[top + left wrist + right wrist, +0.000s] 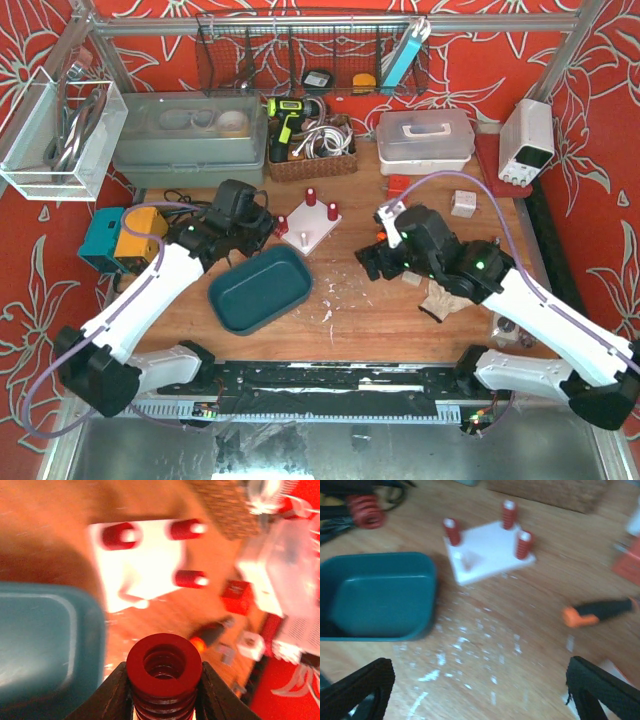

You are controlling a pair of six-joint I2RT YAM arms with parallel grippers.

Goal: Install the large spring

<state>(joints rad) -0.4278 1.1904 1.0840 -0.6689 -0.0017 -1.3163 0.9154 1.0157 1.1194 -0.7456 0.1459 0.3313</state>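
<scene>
The large red spring [164, 666] is tilted between my left gripper's fingers. My right gripper should hold the spring's lower end [370, 519] while my left gripper takes hold of the spring again, straighter.
My left gripper [164, 680] is shut on the large red spring [164, 666], which stands end-on between the fingers. It also shows in the right wrist view [366, 510]. The white base plate [312, 228] lies just right of the left gripper [258, 226]. It carries three small red springs on posts [508, 512] and one bare post [468, 560] at its near corner. The held spring is short of the plate and apart from it. My right gripper [480, 690] is open and empty above the bare wood, right of the plate [376, 256].
A teal bin [260, 290] sits close to the plate's near left. An orange-and-black screwdriver [597, 612] lies on the wood to the right. A wicker basket [312, 160], plastic boxes and a power supply [527, 140] stand at the back. White debris is scattered on the wood [465, 645].
</scene>
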